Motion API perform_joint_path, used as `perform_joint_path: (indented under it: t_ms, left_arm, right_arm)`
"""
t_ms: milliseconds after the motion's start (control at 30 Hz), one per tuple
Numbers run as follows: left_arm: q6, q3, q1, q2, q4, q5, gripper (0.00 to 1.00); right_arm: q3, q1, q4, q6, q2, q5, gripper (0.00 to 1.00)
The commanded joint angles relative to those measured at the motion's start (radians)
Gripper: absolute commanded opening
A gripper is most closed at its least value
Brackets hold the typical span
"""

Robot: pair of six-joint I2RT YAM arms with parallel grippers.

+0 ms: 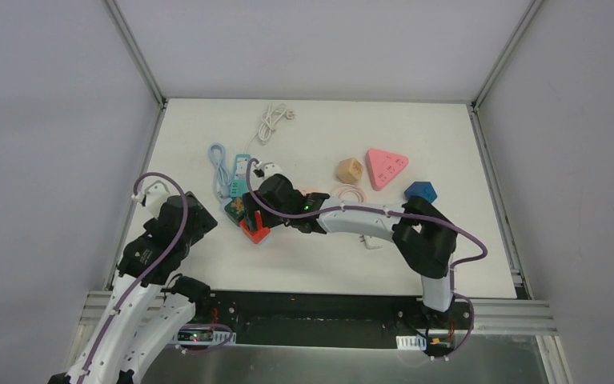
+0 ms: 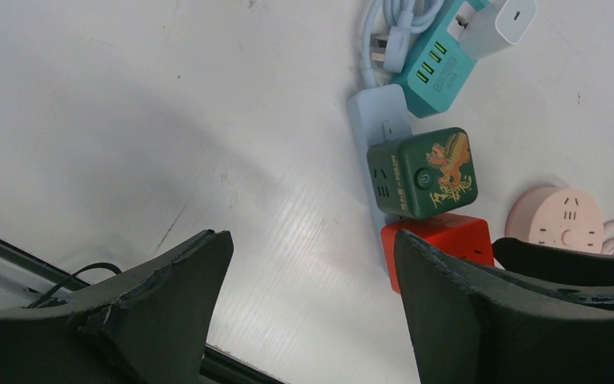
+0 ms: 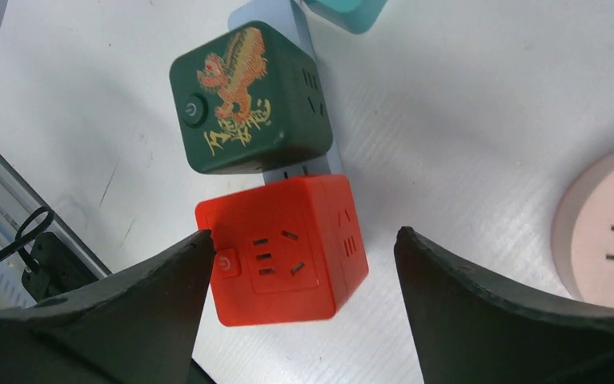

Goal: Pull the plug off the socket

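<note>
I can see the red cube slanted and off center under my right gripper's fingers. Next, I turn my right gripper square before it closes on the red cube's opposite sides.
A pale blue socket strip lies on the white table with two cube plugs seated on it: a dark green one with an orange dragon and a red one at the strip's near end. My right gripper hovers over the red cube, open, with its fingers on either side; the right finger stands well apart from the cube. My left gripper is open over bare table just left of the red cube, holding nothing. From above, the red cube shows beside the right wrist.
A teal strip with a white charger lies beyond the green cube. A pink round socket sits to the right. Farther off are a pink triangular socket, a tan cube, a blue block and coiled cables.
</note>
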Motion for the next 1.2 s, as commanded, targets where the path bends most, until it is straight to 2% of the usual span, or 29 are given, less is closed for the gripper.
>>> perform_joint_path:
  t_ms: [0,133,233,400,800,833,867,967,1033,1167]
  left_arm:
    - [-0.023,0.014,0.001,-0.030,-0.042,-0.081,0.79]
    - [-0.027,-0.003,0.001,-0.053,-0.033,-0.085,0.79]
    - [-0.025,0.003,0.001,-0.049,-0.036,-0.084,0.79]
    - [-0.039,-0.016,0.001,-0.045,-0.018,-0.061,0.79]
    - [-0.008,-0.072,0.001,0.057,0.100,0.139,0.79]
    - [-0.008,-0.075,0.001,0.063,0.112,0.149,0.79]
    - [-0.008,-0.077,0.001,0.071,0.126,0.157,0.79]
    - [-0.015,-0.073,0.001,0.092,0.136,0.149,0.79]
    - [-0.021,-0.066,0.001,0.102,0.130,0.127,0.79]
    - [-0.028,-0.058,0.002,0.101,0.109,0.076,0.79]
  right_arm:
    - [0.075,0.003,0.026,-0.107,0.056,-0.020,0.84]
    - [0.109,-0.002,0.015,-0.106,0.092,-0.010,0.74]
    - [0.127,-0.008,-0.012,-0.078,0.106,-0.023,0.61]
    - [0.092,-0.013,-0.026,-0.091,0.080,-0.003,0.45]
    - [-0.069,-0.037,-0.023,-0.134,-0.079,-0.049,0.41]
    - [-0.075,-0.040,-0.023,-0.134,-0.087,-0.058,0.42]
    - [-0.078,-0.042,-0.023,-0.139,-0.092,-0.071,0.47]
    - [-0.061,-0.036,-0.037,-0.167,-0.088,-0.108,0.69]
    - [-0.053,-0.028,-0.023,-0.169,-0.087,-0.121,0.80]
    - [-0.041,-0.007,0.025,-0.168,-0.082,-0.159,0.92]
